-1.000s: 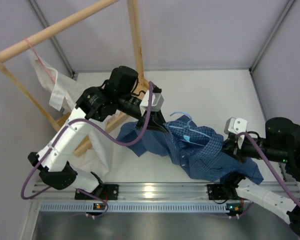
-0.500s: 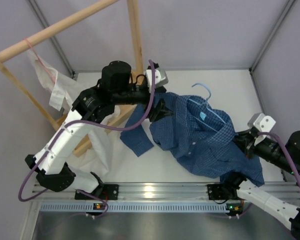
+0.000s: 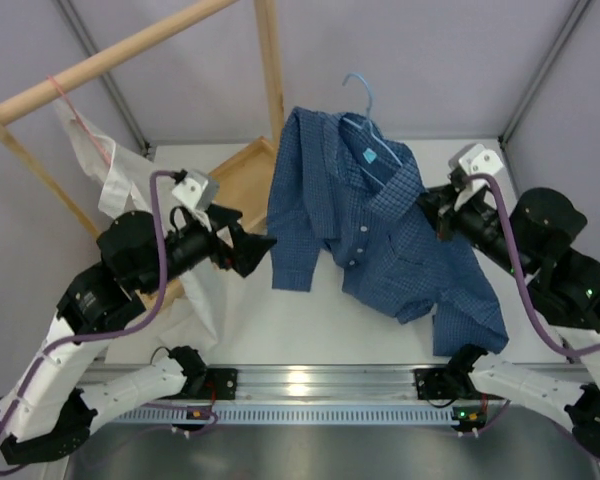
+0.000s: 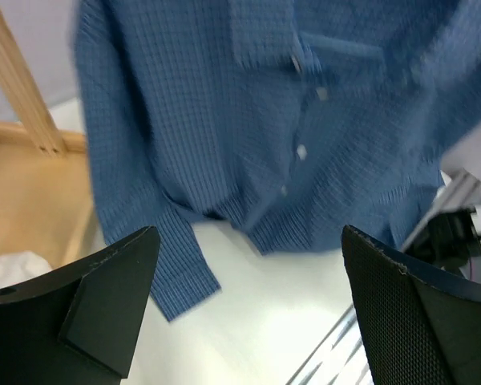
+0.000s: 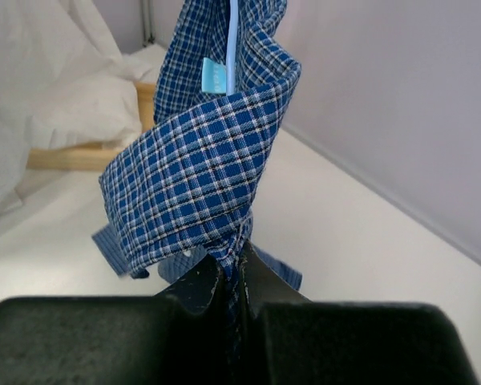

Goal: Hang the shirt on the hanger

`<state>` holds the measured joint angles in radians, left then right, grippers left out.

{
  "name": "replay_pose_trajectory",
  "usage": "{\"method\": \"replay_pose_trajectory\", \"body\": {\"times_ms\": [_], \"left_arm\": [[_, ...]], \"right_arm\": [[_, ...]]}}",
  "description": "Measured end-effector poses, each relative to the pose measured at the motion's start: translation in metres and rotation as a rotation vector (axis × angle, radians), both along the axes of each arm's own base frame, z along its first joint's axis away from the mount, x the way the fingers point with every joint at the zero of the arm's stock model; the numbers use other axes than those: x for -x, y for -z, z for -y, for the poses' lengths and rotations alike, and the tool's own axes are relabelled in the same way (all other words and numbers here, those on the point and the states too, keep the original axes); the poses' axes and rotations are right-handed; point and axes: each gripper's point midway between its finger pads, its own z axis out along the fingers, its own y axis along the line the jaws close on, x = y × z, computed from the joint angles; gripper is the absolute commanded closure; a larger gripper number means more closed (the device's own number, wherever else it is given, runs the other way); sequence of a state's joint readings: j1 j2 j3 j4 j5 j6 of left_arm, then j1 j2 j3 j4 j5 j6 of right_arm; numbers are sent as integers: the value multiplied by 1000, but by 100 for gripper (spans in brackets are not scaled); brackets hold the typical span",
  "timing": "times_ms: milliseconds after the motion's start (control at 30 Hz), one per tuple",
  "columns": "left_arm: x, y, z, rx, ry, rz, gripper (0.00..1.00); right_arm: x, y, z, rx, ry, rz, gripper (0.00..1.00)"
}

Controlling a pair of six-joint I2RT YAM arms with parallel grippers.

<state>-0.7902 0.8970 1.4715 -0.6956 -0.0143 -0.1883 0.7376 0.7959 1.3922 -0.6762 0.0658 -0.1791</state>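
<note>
My left gripper is beside the shirt's sleeve (image 3: pixel 294 258) on the rack's side, so it should move away before my right gripper hangs the hanger over the pole (image 3: pixel 218 7).
The blue checked shirt (image 3: pixel 365 215) hangs in the air, spread out with its front toward the camera, one sleeve dangling at the left. The light-blue hanger (image 3: pixel 360 92) sits inside its collar, the hook sticking out above. My right gripper (image 3: pixel 432 212) is shut on the shirt's shoulder; in the right wrist view the jaws (image 5: pixel 234 263) pinch the checked cloth (image 5: pixel 200 176), and the hanger wire (image 5: pixel 232 32) runs up beside the collar label. My left gripper (image 3: pixel 262 243) stands open to the left of the shirt, apart from it, with nothing between its fingers (image 4: pixel 104 297). The shirt (image 4: pixel 248 120) fills the upper part of the left wrist view.
A wooden rack with a slanted pole (image 3: pixel 110 62) and an upright post (image 3: pixel 270 60) stands at the back left over a wooden base (image 3: pixel 242 185). A white garment (image 3: pixel 100 165) hangs there on a pinkish-red hanger (image 3: pixel 60 92). A metal rail (image 3: pixel 310 385) runs along the near edge.
My left gripper opened, let go of the shirt and drew back to the left. My right gripper lifted the shirt and hanger off the table toward the back.
</note>
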Motion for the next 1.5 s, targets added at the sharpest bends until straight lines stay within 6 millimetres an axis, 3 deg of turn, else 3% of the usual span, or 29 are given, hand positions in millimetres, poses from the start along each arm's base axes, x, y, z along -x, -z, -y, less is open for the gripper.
{"method": "replay_pose_trajectory", "body": {"times_ms": [133,200,300,433,533,600,667,933,1000,1067,1233,1367,1500], "left_arm": [[21,83,-7,-77,51,-118,2],[22,122,-12,-131,27,-174,2],[18,165,-24,-197,-34,-221,2],[22,184,-32,-195,-53,-210,2],[24,177,-34,-160,-47,-173,2],[25,171,-35,-132,-44,-145,2],[27,168,-37,-115,-44,-129,2],[27,162,-52,-77,-99,-89,2],[23,162,-57,-75,-127,-89,2],[17,164,-63,-74,-164,-95,2],[0,169,-79,-74,-261,-120,2],[-11,172,-81,-62,-270,-149,2],[-10,172,-77,-50,-239,-152,2]], "right_arm": [[-27,-51,-29,-50,-16,56,100],[-39,-85,-42,-91,-27,100,100],[-46,-139,-54,-164,-51,182,100],[-46,-201,-61,-264,-82,295,100],[-43,-224,-67,-321,-120,345,100],[-43,-221,-75,-337,-147,340,100],[-48,-203,-86,-345,-176,317,100],[-79,-61,-135,-277,-232,43,100],[-82,-34,-143,-267,-241,-17,100],[-82,-19,-147,-269,-249,-63,100],[-87,-32,-159,-315,-278,-66,100],[-107,-58,-177,-336,-284,-32,100],[-125,-72,-193,-340,-286,-18,100]]}}
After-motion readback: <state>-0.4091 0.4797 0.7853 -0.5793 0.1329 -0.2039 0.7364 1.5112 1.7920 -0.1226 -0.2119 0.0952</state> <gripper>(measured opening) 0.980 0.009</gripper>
